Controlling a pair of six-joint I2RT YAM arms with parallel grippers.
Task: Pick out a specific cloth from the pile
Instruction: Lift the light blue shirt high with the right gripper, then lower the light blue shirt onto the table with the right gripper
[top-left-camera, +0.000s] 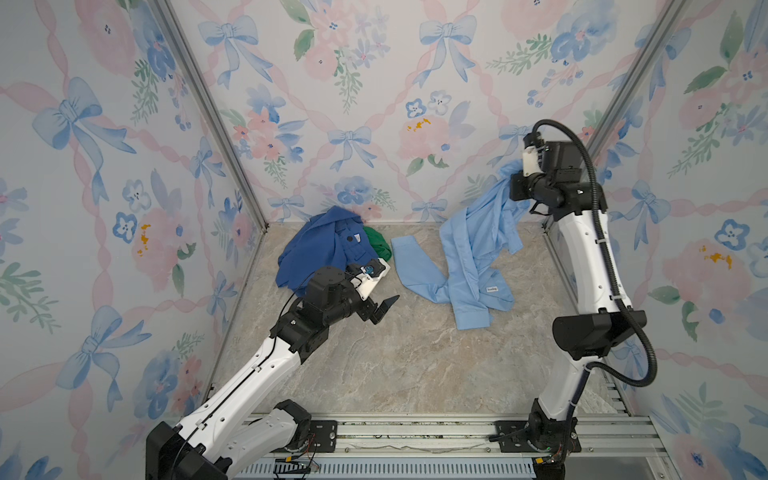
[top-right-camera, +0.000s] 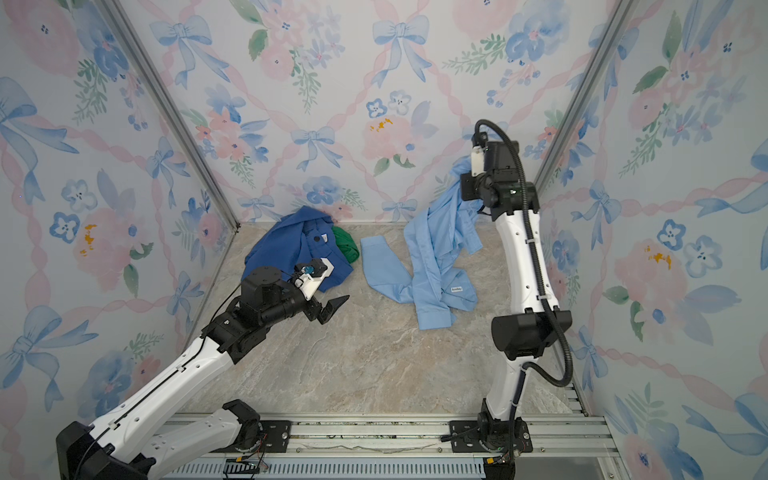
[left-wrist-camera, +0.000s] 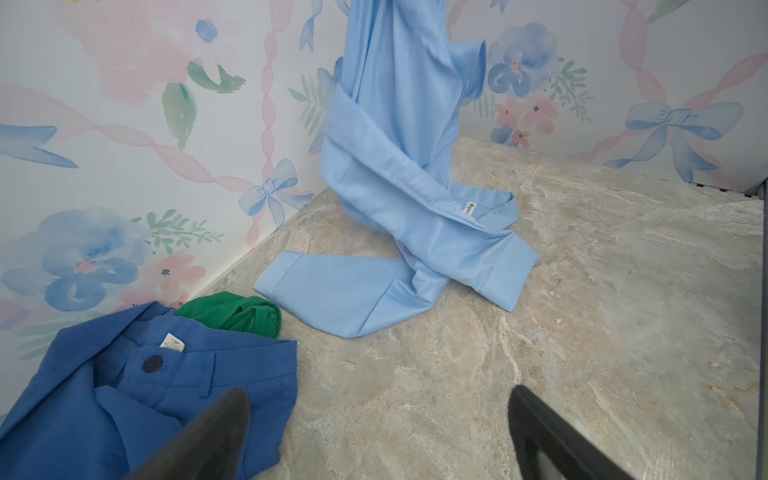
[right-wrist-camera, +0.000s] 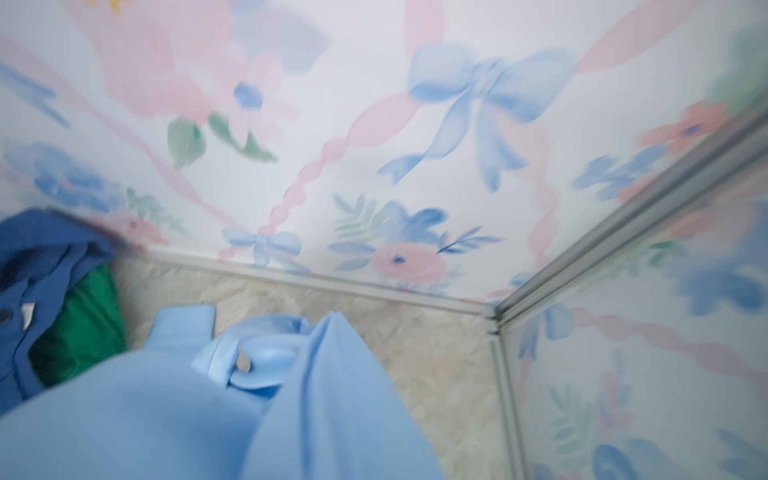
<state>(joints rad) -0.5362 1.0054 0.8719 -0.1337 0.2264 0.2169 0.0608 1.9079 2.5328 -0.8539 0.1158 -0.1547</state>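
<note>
The shirt's sleeve (top-left-camera: 404, 249) reaches to the green cloth. Next, my right gripper lowers the shirt, then grabs that sleeve (top-left-camera: 417, 270) and pulls it away from the pile.
The cloth (top-left-camera: 469, 249) (top-right-camera: 436, 249), a pale sky-blue shirt with a small white label, hangs from my right gripper (top-left-camera: 515, 172) (top-right-camera: 461, 170), which is raised near the back right corner. Its lower part and one sleeve trail on the floor. The fabric (right-wrist-camera: 291, 415) hides the jaws in the right wrist view. The pile (top-left-camera: 316, 249) (top-right-camera: 286, 249) is a royal-blue garment (left-wrist-camera: 124, 395) with a dark button and a small green cloth (top-left-camera: 379, 243) (left-wrist-camera: 237, 311), at the back left. My left gripper (top-left-camera: 384, 286) (top-right-camera: 332, 286) (left-wrist-camera: 378, 395) is open and empty just in front of the pile.
Floral walls enclose the marble-look floor (top-left-camera: 395, 353) on three sides, with metal corner posts (top-left-camera: 216, 124). The arm bases sit on a metal rail (top-left-camera: 415, 436) at the front.
</note>
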